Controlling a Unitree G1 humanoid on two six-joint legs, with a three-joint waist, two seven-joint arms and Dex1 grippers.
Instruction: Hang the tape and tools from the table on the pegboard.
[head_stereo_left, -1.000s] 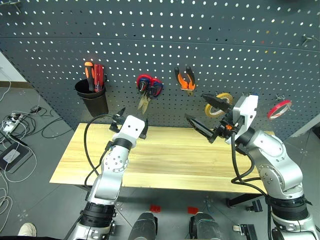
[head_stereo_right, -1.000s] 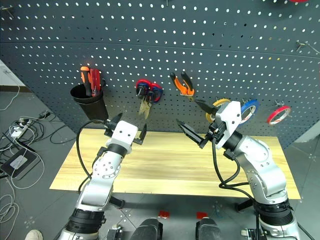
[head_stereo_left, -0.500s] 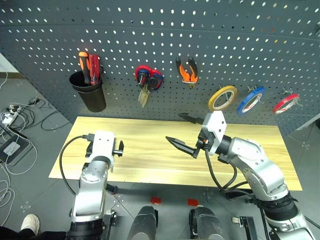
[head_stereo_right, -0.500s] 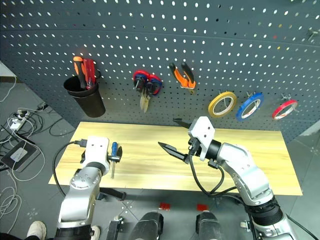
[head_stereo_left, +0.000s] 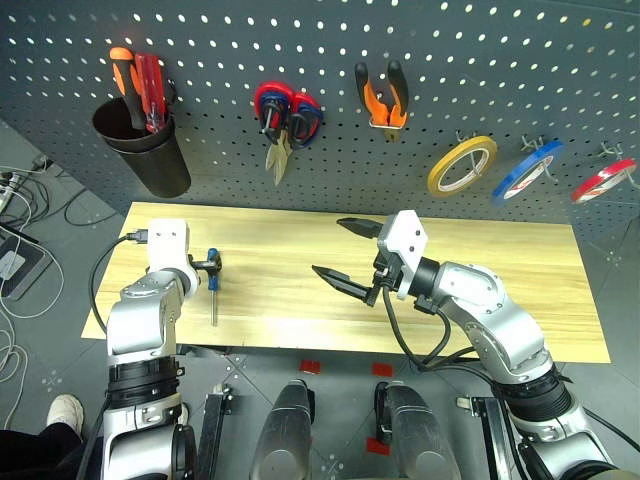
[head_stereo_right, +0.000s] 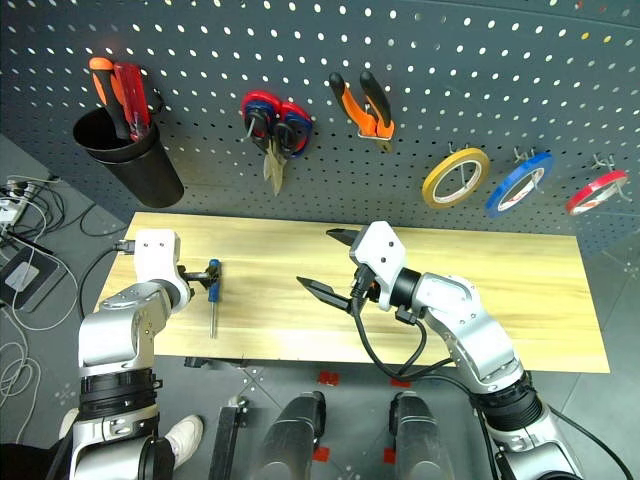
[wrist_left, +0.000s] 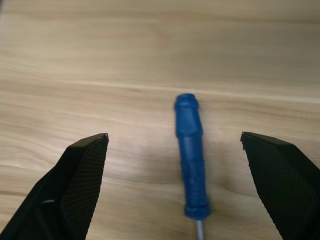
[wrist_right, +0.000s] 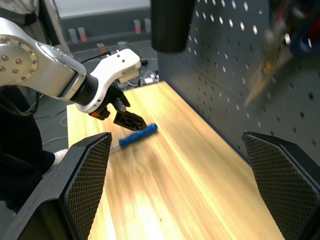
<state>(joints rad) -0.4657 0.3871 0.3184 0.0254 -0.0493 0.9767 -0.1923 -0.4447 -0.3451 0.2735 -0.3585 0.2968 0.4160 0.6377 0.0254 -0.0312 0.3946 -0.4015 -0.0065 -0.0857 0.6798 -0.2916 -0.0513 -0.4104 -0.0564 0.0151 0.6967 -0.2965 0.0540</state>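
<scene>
The black cup's opening (head_stereo_left: 119, 122) has free room, so the blue-handled screwdriver (head_stereo_left: 213, 272) will go in stem first and stand with its handle up when I lower it.
The blue-handled screwdriver (head_stereo_left: 212, 272) lies on the light wood table (head_stereo_left: 300, 225) near its left end, shaft toward the front edge. My left gripper (wrist_left: 173, 135) is open and low over it, one finger on each side of the blue handle (wrist_left: 191, 150) without touching it. Open and empty, my right gripper (head_stereo_left: 328, 246) hovers over the table's middle. On the pegboard (head_stereo_left: 330, 40) hang the yellow tape (head_stereo_left: 462, 165), the orange-and-black pliers (head_stereo_left: 383, 95) and a cluster of scissors (head_stereo_left: 283, 115) with red and dark handles.
A black cup (head_stereo_left: 145, 150) with red and orange screwdrivers hangs on the board above the table's left end. A blue tape ring (head_stereo_left: 527, 168) and a red one (head_stereo_left: 603, 180) hang right of the yellow tape. Cables lie on the floor at the left.
The camera has tilted down. My left arm swung left and down and rolled its wrist, bringing its open fingers around the screwdriver handle. The right gripper drifted slightly left and lower, still open.
</scene>
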